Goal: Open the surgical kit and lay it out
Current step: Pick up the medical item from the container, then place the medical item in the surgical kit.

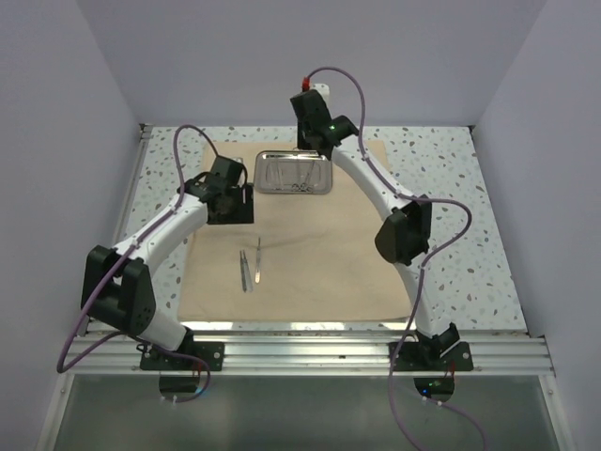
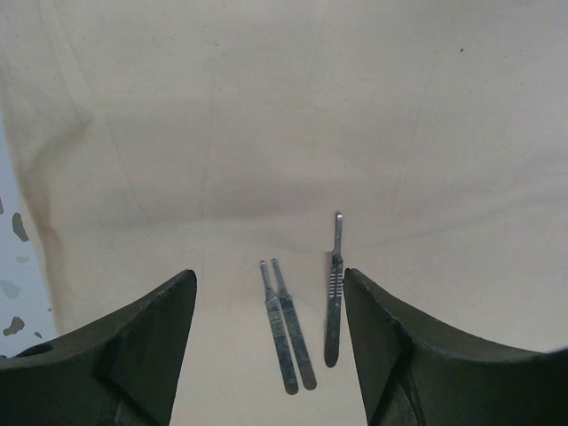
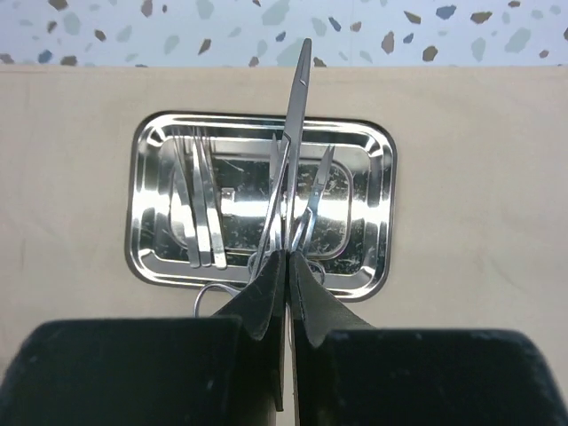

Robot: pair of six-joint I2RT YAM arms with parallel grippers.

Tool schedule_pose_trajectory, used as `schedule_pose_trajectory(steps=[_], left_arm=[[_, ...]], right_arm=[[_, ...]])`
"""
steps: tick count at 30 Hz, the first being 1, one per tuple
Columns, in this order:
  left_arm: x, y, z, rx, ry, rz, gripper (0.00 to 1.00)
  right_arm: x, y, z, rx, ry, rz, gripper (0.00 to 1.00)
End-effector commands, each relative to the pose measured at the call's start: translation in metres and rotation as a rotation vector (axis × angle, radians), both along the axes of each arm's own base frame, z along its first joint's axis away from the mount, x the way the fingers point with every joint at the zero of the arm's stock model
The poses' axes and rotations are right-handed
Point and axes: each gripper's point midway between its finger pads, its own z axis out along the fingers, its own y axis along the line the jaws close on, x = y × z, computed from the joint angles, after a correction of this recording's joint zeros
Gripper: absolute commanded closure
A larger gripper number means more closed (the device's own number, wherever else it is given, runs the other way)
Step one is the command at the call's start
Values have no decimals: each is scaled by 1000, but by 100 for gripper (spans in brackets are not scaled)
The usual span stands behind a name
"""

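Observation:
The held scissors (image 3: 297,111) point away as the scalpel handles do. My right gripper continues to go to the open cloth (image 1: 292,265) beside the single handle and lets go there.
The beige cloth wrap (image 1: 319,254) lies spread flat on the table. At its far end sits the steel tray (image 1: 261,174), with tweezers (image 3: 200,204) and another pair of scissors (image 3: 315,195) inside. My right gripper (image 3: 289,257) hangs over the tray, shut on ring-handled scissors (image 3: 293,133) whose blades point away from me. Three scalpel handles lie on the cloth, a pair (image 2: 286,324) side by side and a single one (image 2: 334,297) to their right. My left gripper (image 2: 267,275) hovers open above them, holding nothing.
The speckled tabletop (image 1: 451,169) shows around the cloth on both sides and at the back. Pale walls close in the left, the right and the rear. A metal rail (image 1: 310,352) carrying both arm bases runs along the near edge.

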Motion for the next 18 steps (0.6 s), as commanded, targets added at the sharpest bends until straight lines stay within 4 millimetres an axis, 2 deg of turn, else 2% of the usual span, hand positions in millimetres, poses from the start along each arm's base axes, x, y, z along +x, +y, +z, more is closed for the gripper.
schedule_pose_trajectory(steps=[1,4,5,7,8,10,11,12,13,14,15,16,17,18], left_arm=[[21,-9,18,-30,-70,-34,30],[26,-7,20,-15,-78,-34,30],[28,-7,23,-12,-88,-32,29],[32,-6,21,1,-88,-29,28],[35,-6,23,2,-96,-29,28],[39,-7,21,3,-90,-25,26],[43,-6,23,-1,-94,-16,24],[44,-7,20,-6,-87,-12,23],[45,-9,19,-17,-83,-4,21],[47,-11,19,-28,-86,-3,20],[48,-11,17,-29,-87,1,19],[49,-11,17,-32,-92,7,17],[51,-8,17,-20,-102,21,16],[52,-8,15,-12,-101,28,15]], right_arm=[[-7,-12,48,24,-74,-19,100],[-20,-14,42,43,-34,-17,100],[-31,-19,39,46,-11,-19,100],[-46,-17,38,101,14,-10,100],[-66,-22,26,101,57,-1,100],[-85,-19,25,154,66,15,100],[-107,-21,-7,123,131,28,100],[-123,-22,11,167,104,40,100],[-133,-18,10,187,101,55,100],[-159,-14,-14,173,161,91,100],[-174,-11,-7,214,156,106,100],[-186,-6,-11,228,171,122,100],[-213,4,-32,224,231,169,100],[-226,11,-30,261,243,182,100]])
